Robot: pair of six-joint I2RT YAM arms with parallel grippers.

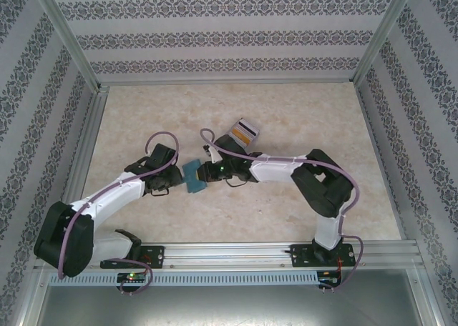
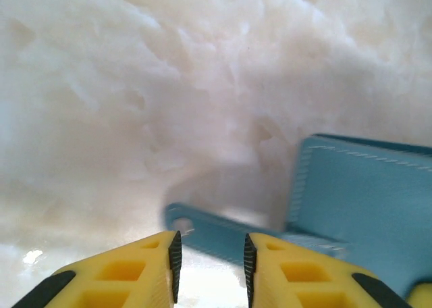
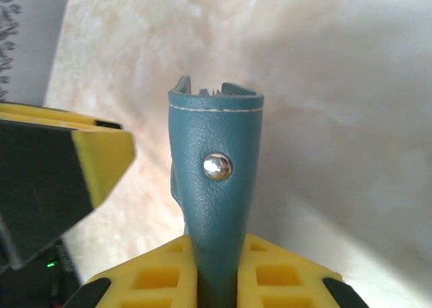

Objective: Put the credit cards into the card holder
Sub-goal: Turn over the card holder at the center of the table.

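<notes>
My left gripper is on the side that the closing strap (image 2: 214, 235) points toward, so my right gripper should turn the card holder (image 1: 192, 178) around, lay it flat and take the strap itself.
The teal-blue card holder (image 1: 193, 176) is held in the air above the table's middle, between my two grippers. My right gripper (image 3: 216, 257) is shut on its lower part; a silver snap stud (image 3: 217, 166) faces the right wrist camera and pale pocket edges (image 3: 212, 90) show at its top. My left gripper (image 2: 211, 247) is open with nothing between its fingers, just short of the holder's closing strap (image 2: 216, 228); the holder's cover (image 2: 368, 193) rises to the right. Credit cards (image 1: 245, 131), one orange-yellow, stand upright in a clear box behind the right gripper.
The marble-patterned tabletop (image 1: 308, 111) is bounded by patterned walls and metal posts on three sides. The box of cards sits just beyond my right wrist. My left gripper's yellow finger (image 3: 94, 159) shows close beside the holder in the right wrist view.
</notes>
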